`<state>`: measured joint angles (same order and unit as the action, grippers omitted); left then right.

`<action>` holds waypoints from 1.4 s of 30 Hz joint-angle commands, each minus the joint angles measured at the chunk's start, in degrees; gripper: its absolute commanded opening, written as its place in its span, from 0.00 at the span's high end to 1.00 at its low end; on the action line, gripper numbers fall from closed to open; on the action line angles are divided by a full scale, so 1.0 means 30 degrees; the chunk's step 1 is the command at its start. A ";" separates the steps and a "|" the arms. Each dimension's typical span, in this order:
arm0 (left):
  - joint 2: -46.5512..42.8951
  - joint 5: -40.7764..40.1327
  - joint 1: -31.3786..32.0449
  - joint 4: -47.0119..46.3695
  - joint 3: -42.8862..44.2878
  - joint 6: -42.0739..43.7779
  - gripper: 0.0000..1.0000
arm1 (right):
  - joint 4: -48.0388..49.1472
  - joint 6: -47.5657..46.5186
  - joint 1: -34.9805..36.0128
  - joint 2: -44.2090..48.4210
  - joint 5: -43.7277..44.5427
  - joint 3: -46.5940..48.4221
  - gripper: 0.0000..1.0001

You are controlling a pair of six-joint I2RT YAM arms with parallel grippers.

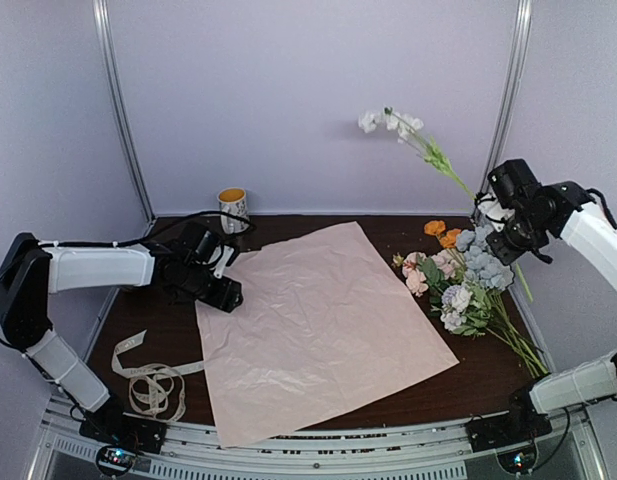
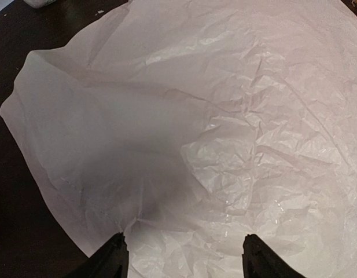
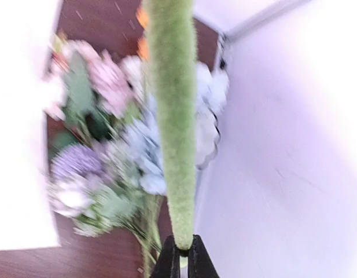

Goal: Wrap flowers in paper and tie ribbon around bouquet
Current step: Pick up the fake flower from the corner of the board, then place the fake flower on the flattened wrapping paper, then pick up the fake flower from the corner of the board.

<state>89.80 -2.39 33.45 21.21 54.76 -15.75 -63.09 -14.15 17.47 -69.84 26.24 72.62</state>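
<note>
My right gripper should keep going over the open pink paper [image 1: 318, 295] and let go of the stem there, because the green stem [image 1: 444, 166] is clear of the flower heap, with its blooms toward the back.
The pale pink paper [image 1: 318, 320] lies flat and crinkled across the middle of the table. My left gripper [image 1: 225, 293] hovers open over its left edge, with paper [image 2: 224, 116] under the spread fingertips [image 2: 116, 255] and nothing between them. The flowers [image 1: 468, 285] lie in a heap at the right, beside the paper. My right gripper [image 1: 488, 208] is raised above them and shut on one fuzzy green stem [image 3: 173, 116], whose white blooms [image 1: 393, 122] point up and to the left. The cream ribbon [image 1: 148, 380] lies coiled at the front left. A wrapped bouquet is not in view.
A white mug with a yellow inside [image 1: 232, 208] stands at the back left, close to the left arm. Metal frame posts [image 1: 123, 110] rise at both back corners. The right wall [image 3: 294, 145] is close beside the right gripper [image 3: 181, 255].
</note>
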 commanded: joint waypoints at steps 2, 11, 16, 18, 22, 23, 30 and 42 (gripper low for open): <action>-0.1991 0.1570 0.0025 0.0033 0.1096 0.0004 0.28 | 0.2918 0.6776 0.2726 -0.0127 -1.0750 0.3815 1.00; -0.5034 0.1493 0.0029 0.2528 0.2878 0.0738 0.26 | 1.9942 2.0851 0.7236 -0.6595 -1.9194 0.0672 1.00; -0.4630 0.0802 0.0017 0.4969 0.3912 0.2373 0.26 | 1.8950 2.1897 0.8557 -1.1510 -2.1573 0.2955 1.00; -0.4337 0.0068 0.0024 0.5227 0.3970 0.2804 0.26 | 1.9459 2.2400 0.8651 -1.2419 -2.2118 0.2654 1.00; -0.4160 0.0240 0.0038 0.5032 0.3747 0.3049 0.26 | 1.9827 2.2720 0.8626 -1.3063 -2.1550 0.1530 1.00; -0.4160 0.0479 0.0029 0.5029 0.3685 0.3074 0.26 | 1.9781 2.2697 0.8605 -1.3184 -2.1615 0.1353 1.00; -0.4419 0.1275 0.0022 0.4851 0.3375 0.3073 0.21 | 0.9947 1.5583 0.6449 -1.0934 -2.0498 0.3116 0.03; -0.4759 0.1533 0.0026 0.4648 0.3164 0.3276 0.09 | 0.1660 0.3489 -0.0407 -0.3001 -0.0134 0.2073 0.00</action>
<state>77.28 1.76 33.45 36.53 65.04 -6.90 -56.12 11.00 20.80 -84.79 -2.74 89.36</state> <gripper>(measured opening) 0.907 0.999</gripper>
